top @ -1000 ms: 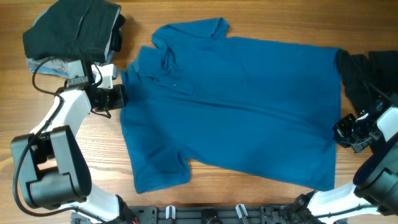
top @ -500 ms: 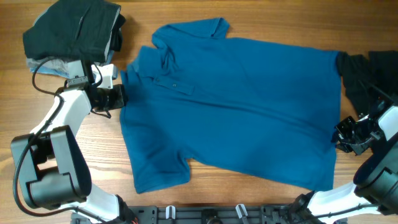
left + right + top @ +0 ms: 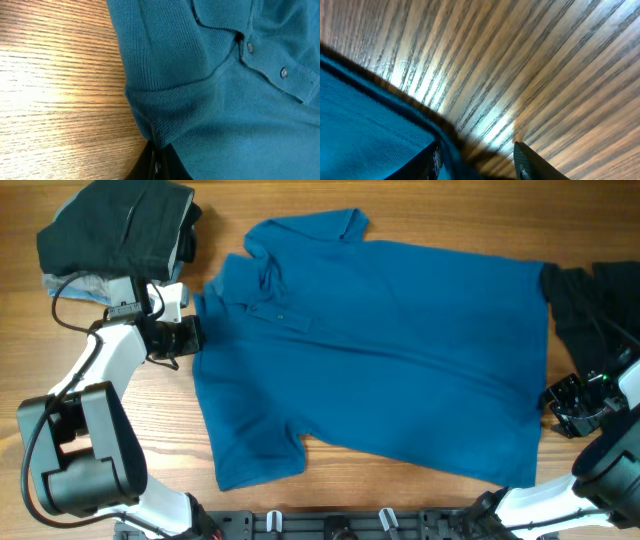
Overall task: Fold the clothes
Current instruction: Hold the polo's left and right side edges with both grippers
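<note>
My open right gripper is mostly above wood (image 3: 492, 150) next to the shirt's hem, so I should center it over the hem edge (image 3: 453, 152) and pinch that edge before lifting.
The clothes (image 3: 390, 340), a royal-blue polo shirt, lie spread flat across the wooden table with the collar (image 3: 268, 265) toward the upper left. My left gripper (image 3: 192, 335) is shut on a pinched fold of blue knit at the shirt's shoulder edge. In the left wrist view that gripper (image 3: 157, 162) sits at the bottom edge below the gathered clothes (image 3: 200, 90) and the placket buttons (image 3: 249, 46). My right gripper (image 3: 556, 402) stands just off the hem at the right. Its fingers (image 3: 525, 160) are apart over bare wood, with the clothes' edge (image 3: 365, 115) beside the other finger, and the right gripper (image 3: 477, 162) is open.
A pile of charcoal and pale grey-blue garments (image 3: 120, 230) sits at the back left. A black garment (image 3: 590, 295) lies at the right edge, touching the shirt's hem. A metal rail (image 3: 330, 525) runs along the table's front edge.
My right gripper has opened, let go of the hem, and drawn back a little to the right. The left gripper and the shirt have not moved.
</note>
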